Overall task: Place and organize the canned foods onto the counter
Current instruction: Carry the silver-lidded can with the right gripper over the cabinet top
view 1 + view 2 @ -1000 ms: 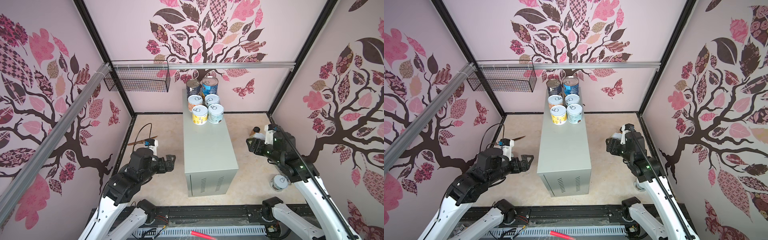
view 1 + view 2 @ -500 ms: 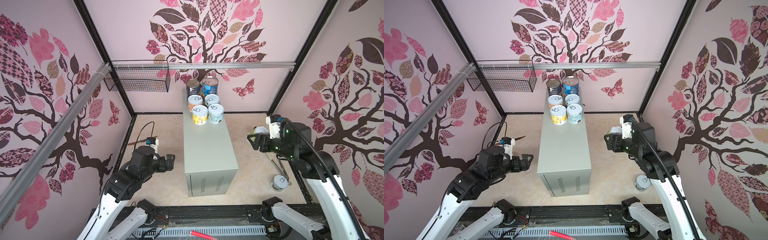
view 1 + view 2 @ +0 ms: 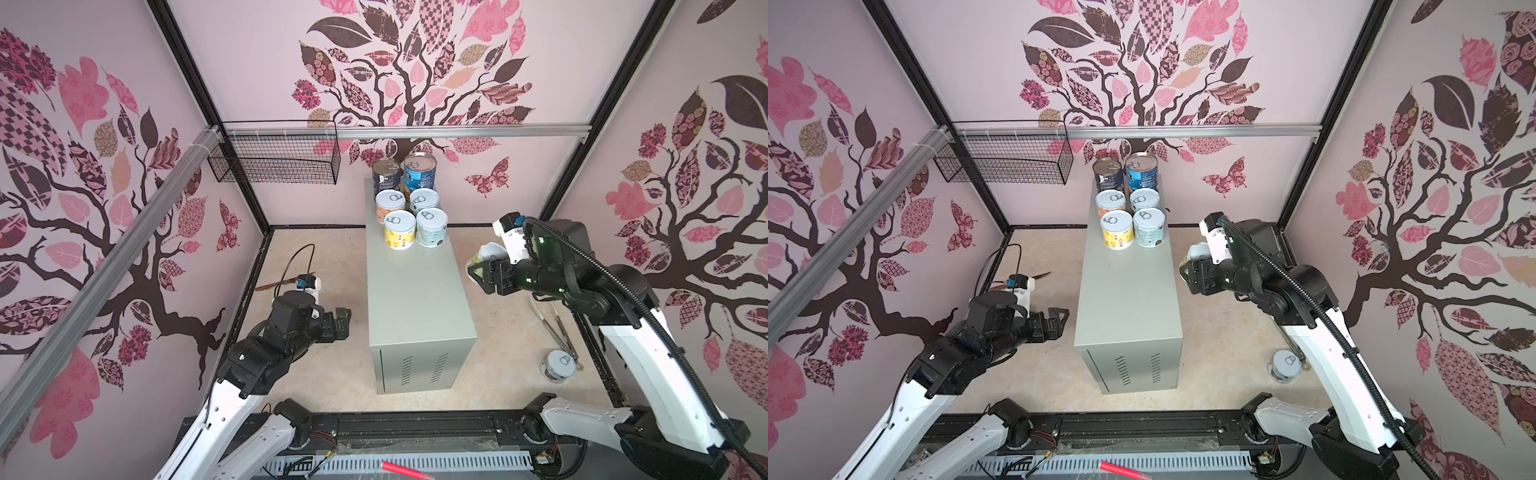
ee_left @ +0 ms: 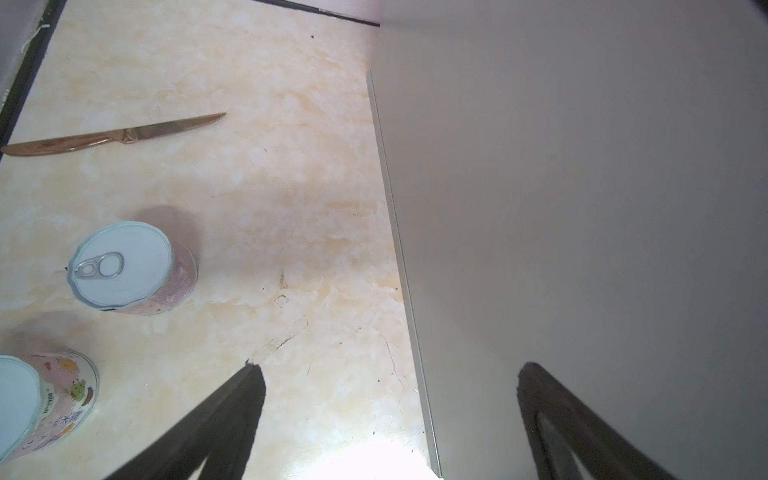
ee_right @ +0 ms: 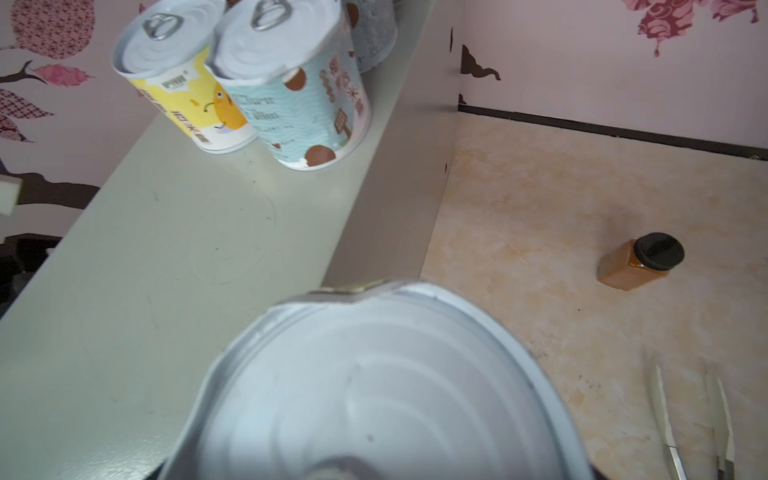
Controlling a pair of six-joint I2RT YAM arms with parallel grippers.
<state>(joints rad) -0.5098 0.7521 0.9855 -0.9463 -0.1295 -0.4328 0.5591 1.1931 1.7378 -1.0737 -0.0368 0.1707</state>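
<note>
My right gripper is holding the can, and the counter's top in front of the teal tin [image 3: 434, 260] is free, so it should keep carrying the can there until the can stands.
The grey counter [image 3: 415, 291] [image 3: 1129, 291] carries several canned foods at its far end: two tall tins [image 3: 419, 170] behind short ones such as the yellow tin [image 3: 400, 228] [image 5: 187, 95] and the teal tin [image 3: 432, 226] [image 5: 299, 99]. My right gripper [image 3: 484, 270] [image 3: 1196, 270] is shut on a short can [image 3: 486, 253] [image 5: 374, 395], held in the air just off the counter's right edge. My left gripper [image 3: 343, 320] [image 4: 390, 370] stands open and empty beside the counter's left wall. Two pink-labelled cans [image 4: 129, 266] [image 4: 37, 403] stand on the floor near it. Another can [image 3: 559, 365] [image 3: 1285, 365] stands on the floor at right.
A knife [image 4: 112, 135] lies on the floor at left. An amber jar [image 5: 640, 262] with a black cap and metal tongs [image 3: 555, 328] [image 5: 690, 424] are on the floor right of the counter. A black wire basket [image 3: 278, 158] hangs on the back wall.
My right gripper has risen with the can and swung left towards the counter's right edge. The left arm has hardly moved.
</note>
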